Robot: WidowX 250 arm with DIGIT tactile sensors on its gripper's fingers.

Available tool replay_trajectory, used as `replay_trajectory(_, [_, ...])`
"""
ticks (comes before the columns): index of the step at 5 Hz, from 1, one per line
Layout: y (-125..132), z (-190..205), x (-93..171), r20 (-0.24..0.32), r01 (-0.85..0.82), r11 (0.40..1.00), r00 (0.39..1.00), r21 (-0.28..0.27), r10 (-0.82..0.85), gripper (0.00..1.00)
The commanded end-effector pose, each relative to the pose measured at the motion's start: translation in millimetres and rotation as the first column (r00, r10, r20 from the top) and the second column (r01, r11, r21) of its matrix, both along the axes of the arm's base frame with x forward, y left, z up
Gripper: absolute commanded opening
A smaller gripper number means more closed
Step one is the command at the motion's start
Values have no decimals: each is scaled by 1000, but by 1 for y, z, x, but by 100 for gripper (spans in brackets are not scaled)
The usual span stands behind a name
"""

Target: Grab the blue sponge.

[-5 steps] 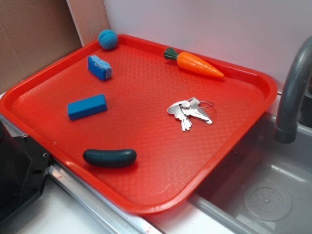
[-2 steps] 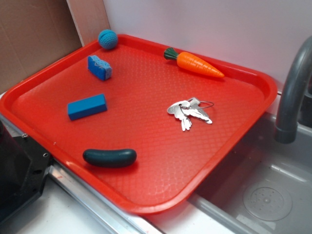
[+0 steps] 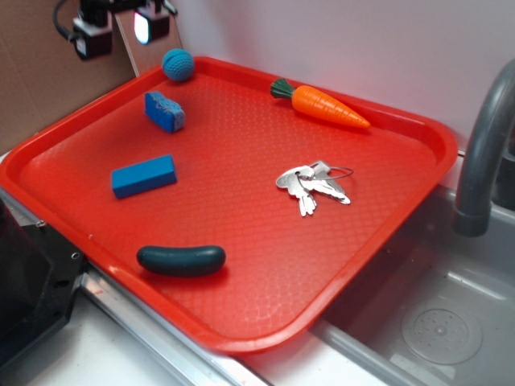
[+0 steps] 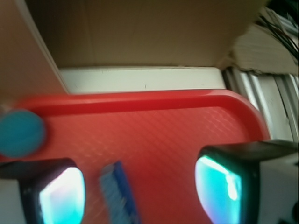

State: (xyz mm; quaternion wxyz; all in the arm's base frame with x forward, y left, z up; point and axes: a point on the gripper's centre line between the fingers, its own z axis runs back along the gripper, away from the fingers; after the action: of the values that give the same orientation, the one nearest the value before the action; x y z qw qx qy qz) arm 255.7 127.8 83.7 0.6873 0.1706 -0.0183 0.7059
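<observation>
My open fingers are across the blue sponge's narrow width [image 4: 117, 193], clear of the teal ball, so I should keep lowering my gripper until they get to its long sides [image 3: 158, 117].
The blue sponge [image 3: 164, 111], a small chunky block with a pale speckled face, lies at the back left of the red tray [image 3: 241, 330]. My gripper [image 3: 121, 30] hangs above the tray's back left corner, up and to the left of the sponge, not touching it. In the wrist view the gripper [image 4: 142, 196] is open, and the blurred sponge [image 4: 119, 196] shows on the tray below, nearer the left finger [image 4: 60, 198] than the right one [image 4: 224, 191]. Nothing is held.
A teal crocheted ball [image 3: 178, 64] sits in the tray's back corner, close behind the sponge. A smooth blue brick [image 3: 143, 175], a dark green cucumber [image 3: 181, 260], keys [image 3: 312, 185] and a carrot [image 3: 326, 107] also lie on the tray. Cardboard [image 3: 48, 80] stands at the left; a faucet [image 3: 483, 153] and sink are at the right.
My gripper has come into the exterior view at the top left, over the tray's back corner. The things on the tray have not moved.
</observation>
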Motion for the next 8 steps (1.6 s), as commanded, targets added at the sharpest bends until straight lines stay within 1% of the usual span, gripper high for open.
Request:
replay_trajectory(1, [-11, -26, 0, 26, 128, 985, 992, -119, -126, 100])
replay_trajectory(2, [-19, -28, -4, -4, 109, 983, 994, -148, -110, 100])
replay_trajectory(3, [-9, -36, -30, -88, 1, 978, 996, -208, -20, 0])
replay_trajectory(4, [14, -52, -49, -133, -5, 979, 991, -203, -22, 0])
replay_trajectory(5, [29, -67, -66, -121, 66, 983, 989, -170, -87, 0])
replay_trajectory(6, [31, -61, -64, -84, 64, 987, 993, -147, -77, 0])
replay_trajectory(7, [26, -47, -65, -36, 70, 987, 996, -144, -76, 0])
replay_trajectory(8, [21, -40, -70, -25, 81, 988, 996, -133, -85, 0])
